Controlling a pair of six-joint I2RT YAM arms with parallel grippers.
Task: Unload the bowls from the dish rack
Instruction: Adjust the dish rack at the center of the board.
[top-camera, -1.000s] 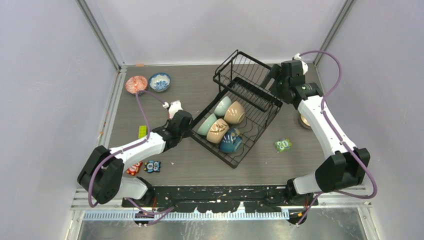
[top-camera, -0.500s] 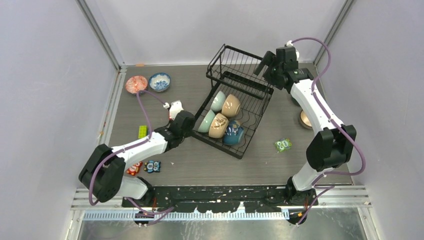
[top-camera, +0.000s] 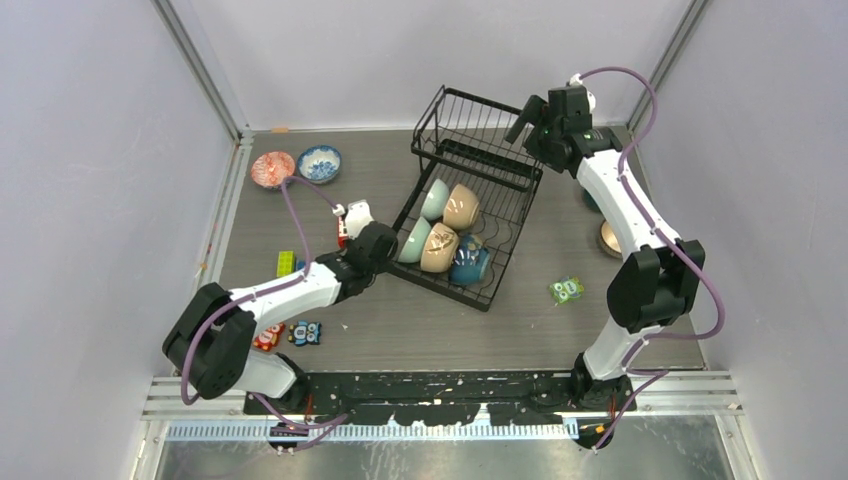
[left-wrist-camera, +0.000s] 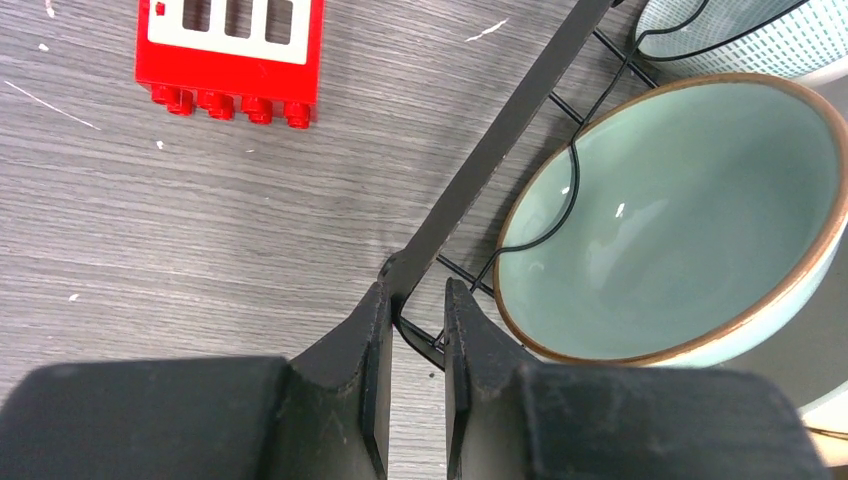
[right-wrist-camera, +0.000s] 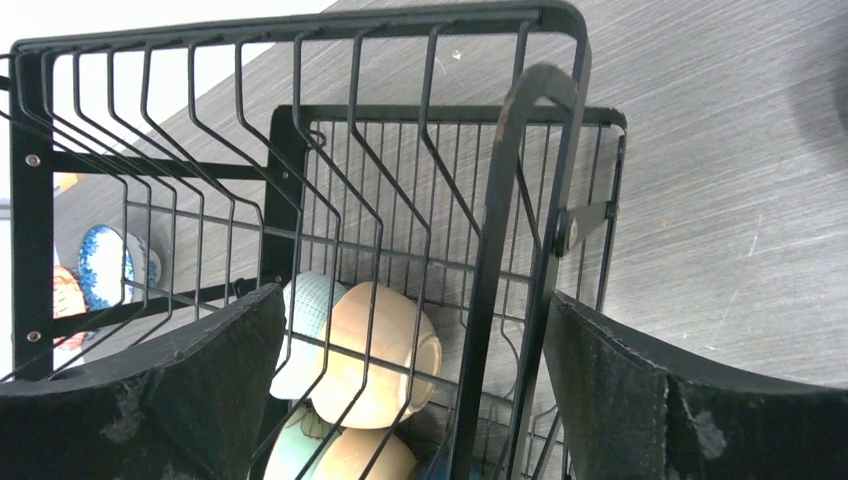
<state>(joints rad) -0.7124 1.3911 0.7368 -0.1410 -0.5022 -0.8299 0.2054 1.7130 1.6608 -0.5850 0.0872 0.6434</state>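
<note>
The dish rack's side bar (left-wrist-camera: 480, 165) lies at a slant across my left gripper's fingers, so next I open them and grip the bar (left-wrist-camera: 418, 255) squarely before I turn the dish rack straight.
The black wire dish rack (top-camera: 505, 215) lies mid-table, its basket end (top-camera: 470, 120) at the back. Several bowls rest on its tray: pale green (top-camera: 434, 197), tan (top-camera: 462, 207), another pale green (top-camera: 412, 242) (left-wrist-camera: 680, 220), patterned tan (top-camera: 440, 250) and dark blue (top-camera: 468, 264). My left gripper (top-camera: 385, 250) (left-wrist-camera: 410, 295) is shut on the rack's near-left corner wire. Above the basket's top edge, my right gripper (top-camera: 522, 118) (right-wrist-camera: 412, 300) stands open, its fingers either side of the frame bars (right-wrist-camera: 510, 250). A red patterned bowl (top-camera: 272, 168) and a blue-and-white bowl (top-camera: 320, 163) sit back left.
A brown bowl (top-camera: 609, 240) shows partly behind the right arm. A red block with white squares (left-wrist-camera: 230, 50) lies beside the left gripper. Toy blocks lie at the left (top-camera: 286, 262) (top-camera: 305, 332) and right (top-camera: 566, 290). Walls enclose the table on three sides.
The rack has swung and slid to the left. My right gripper moved left with the basket end and opened a little wider. The left gripper barely moved at the rack's corner.
</note>
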